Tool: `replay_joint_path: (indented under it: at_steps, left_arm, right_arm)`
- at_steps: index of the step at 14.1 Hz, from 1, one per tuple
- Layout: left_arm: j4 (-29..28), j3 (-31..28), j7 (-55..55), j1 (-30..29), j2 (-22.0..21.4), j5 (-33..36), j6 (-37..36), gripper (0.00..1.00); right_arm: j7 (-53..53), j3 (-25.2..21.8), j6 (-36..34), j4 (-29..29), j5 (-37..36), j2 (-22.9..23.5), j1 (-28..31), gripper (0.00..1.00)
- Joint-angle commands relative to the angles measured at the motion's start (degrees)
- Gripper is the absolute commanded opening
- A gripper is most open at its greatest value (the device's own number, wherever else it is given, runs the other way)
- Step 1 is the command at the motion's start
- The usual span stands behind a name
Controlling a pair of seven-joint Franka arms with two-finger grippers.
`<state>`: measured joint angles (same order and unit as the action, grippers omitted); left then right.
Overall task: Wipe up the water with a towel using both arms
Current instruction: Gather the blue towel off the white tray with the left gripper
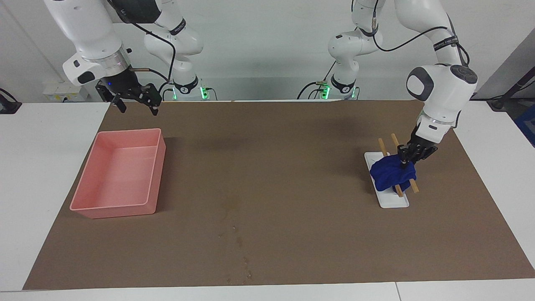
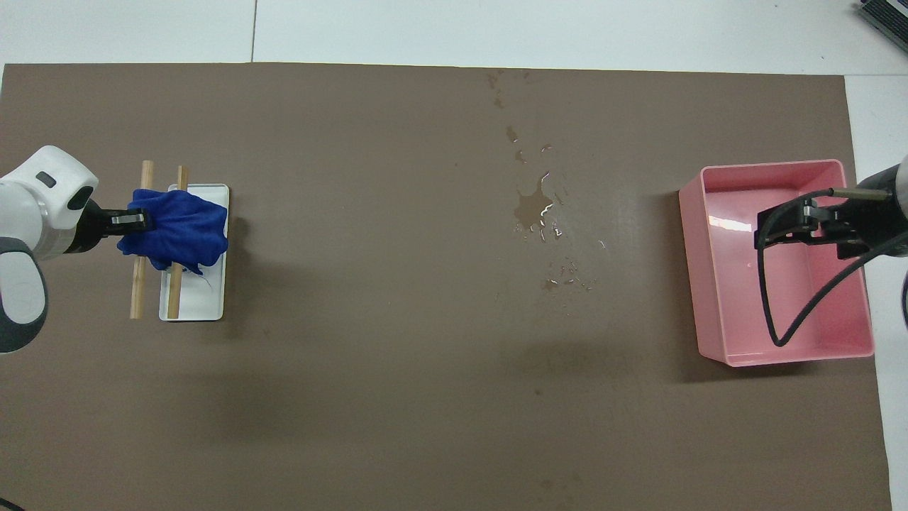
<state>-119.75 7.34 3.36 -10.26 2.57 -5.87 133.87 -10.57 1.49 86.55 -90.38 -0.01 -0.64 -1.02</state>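
The water [image 2: 532,209] is closer to my right gripper, and the towel is over the rods, so my left gripper should pass the towel [image 2: 191,226] to my right gripper.
The deep-blue towel [image 1: 391,175] [image 2: 181,227] lies bunched over two wooden rods [image 1: 381,144] [image 2: 137,291] on a small white tray [image 1: 395,202] [image 2: 195,305] toward the left arm's end of the table. My left gripper [image 1: 404,161] [image 2: 135,221] is down on the towel's edge and shut on it. The water [image 1: 232,205] [image 2: 532,209] is a damp blotch with small drops around it, at the middle of the brown mat, farther from the robots. My right gripper [image 1: 136,102] [image 2: 780,231] is open and empty, raised over the pink tray, where the arm waits.
The pink tray [image 1: 113,207] [image 2: 691,270] stands empty toward the right arm's end of the table. The brown mat [image 1: 292,138] [image 2: 355,390] covers most of the white table. A black cable [image 2: 787,326] loops down from the right wrist.
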Motion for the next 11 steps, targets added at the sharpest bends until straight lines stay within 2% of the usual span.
replay_joint_path:
  at_steps: [1,2,3,5,6,9,11]
  left_arm:
    - [2.50,0.04,-0.10,-0.38,-0.20,-0.02,-1.95,0.00]
    - [2.06,0.13,-0.10,-0.38,-0.28,0.06,-1.86,0.00]
    - [1.54,0.13,-0.10,-0.29,-0.46,0.07,-1.43,0.05]
    - [0.92,0.13,-0.19,-0.29,-0.64,0.07,-1.07,0.35]
    - [0.92,0.13,-0.10,-0.20,-0.64,0.15,-0.98,0.46]
    - [0.92,0.13,-0.02,-0.20,-0.64,0.15,-0.81,0.50]
    - [1.00,0.13,-0.02,-0.20,-0.64,0.15,-0.89,0.45]
  right_arm:
    - [1.52,0.00,-0.42,0.11,1.32,0.03,0.49,1.00]
    - [1.52,0.00,-0.42,0.11,1.32,0.03,0.49,1.00]
    - [1.52,0.00,-0.42,0.11,1.32,0.03,0.49,1.00]
    - [1.52,0.00,-0.42,0.11,1.32,0.03,0.49,1.00]
    - [1.52,0.00,-0.42,0.11,1.32,0.03,0.49,1.00]
    - [1.52,0.00,-0.42,0.11,1.32,0.03,0.49,1.00]
    - [1.52,0.00,-0.42,0.11,1.32,0.03,0.49,1.00]
